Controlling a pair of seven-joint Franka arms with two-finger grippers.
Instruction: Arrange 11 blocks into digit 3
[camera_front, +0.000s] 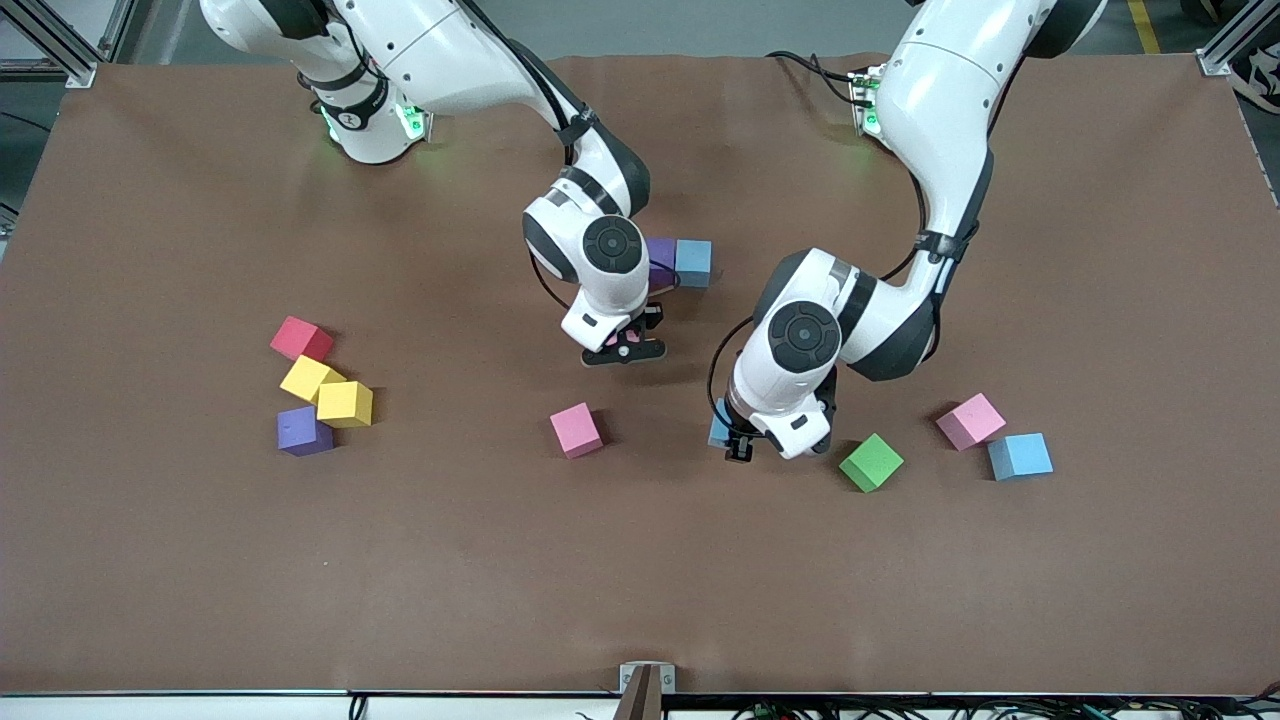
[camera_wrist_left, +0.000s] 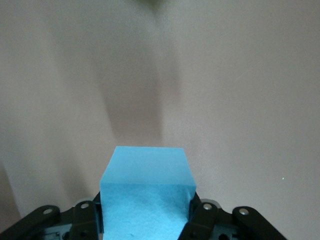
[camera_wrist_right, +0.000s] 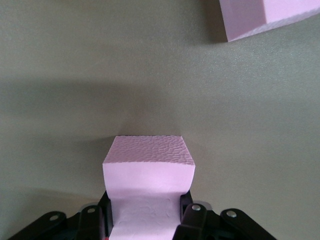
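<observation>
The spot for my left gripper's blue block (camera_front: 717, 426) is covered by my right gripper's fingers, so next my right gripper puts down the pink block (camera_wrist_right: 148, 175) and moves away first.
My right gripper (camera_front: 625, 347) is shut on a pink block (camera_wrist_right: 148, 170) over the table's middle, between a touching purple block (camera_front: 660, 258) and blue block (camera_front: 693, 263) and a loose pink block (camera_front: 576, 430), which also shows in the right wrist view (camera_wrist_right: 265, 17). My left gripper (camera_front: 735, 440) is shut on a blue block (camera_wrist_left: 146, 195), low over the table beside a green block (camera_front: 871, 462). That blue block peeks out beside the hand in the front view (camera_front: 718, 425).
Toward the right arm's end lie a red block (camera_front: 301, 339), two yellow blocks (camera_front: 309, 378) (camera_front: 345, 403) and a purple block (camera_front: 303, 430). Toward the left arm's end lie a pink block (camera_front: 970, 420) and a blue block (camera_front: 1020, 456).
</observation>
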